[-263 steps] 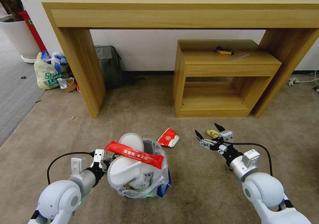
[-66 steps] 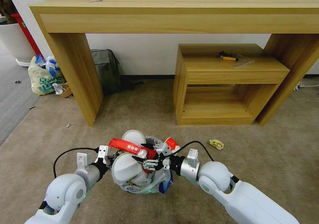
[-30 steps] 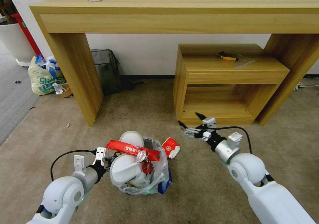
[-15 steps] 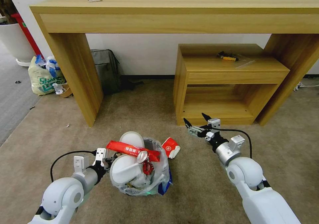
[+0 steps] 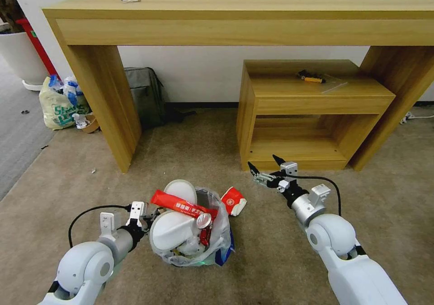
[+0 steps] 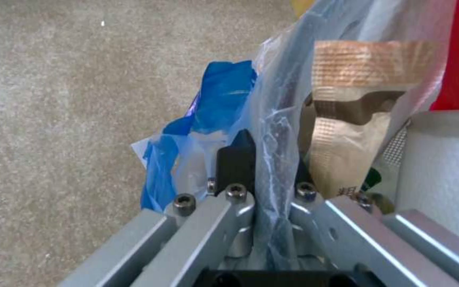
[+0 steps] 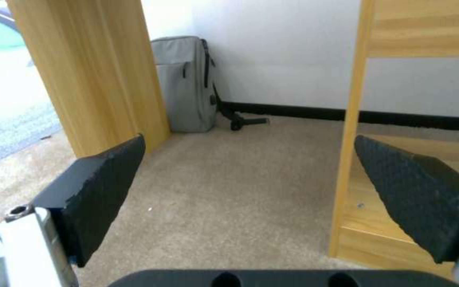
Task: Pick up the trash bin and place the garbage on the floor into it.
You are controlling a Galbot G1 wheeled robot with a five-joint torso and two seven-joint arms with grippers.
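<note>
Slippers and a red wrapper (image 5: 181,204) are crowding the trash bin's opening. The red-and-white paper cup (image 5: 233,201) will lie on top when I put it there.
The trash bin (image 5: 192,246) stands on the beige floor (image 5: 185,153) in front of me, its crinkly bag (image 6: 275,131) bulging. It holds white slippers (image 5: 172,227), a long red wrapper (image 5: 183,207) and a red can (image 5: 203,229). My left gripper (image 5: 145,215) is at the bin's left rim, and in the left wrist view this left gripper (image 6: 267,157) is shut on the rim and bag. A red-and-white paper cup (image 5: 233,201) lies on the floor against the bin's right side. My right gripper (image 5: 264,169) hovers open and holds nothing, to the right of the bin and apart from it; its pads (image 7: 99,187) stand wide.
A low wooden shelf (image 5: 312,115) stands just beyond the right gripper, under a long wooden table (image 5: 235,13). A grey backpack (image 5: 142,95) leans on the wall beside the table leg (image 7: 91,71). A pale shopping bag (image 5: 58,108) and a white planter (image 5: 20,56) sit far left.
The right gripper, over the bin earlier, has pulled back to the right and stands open near the shelf. A red can now lies in the bin. The left gripper keeps its hold.
</note>
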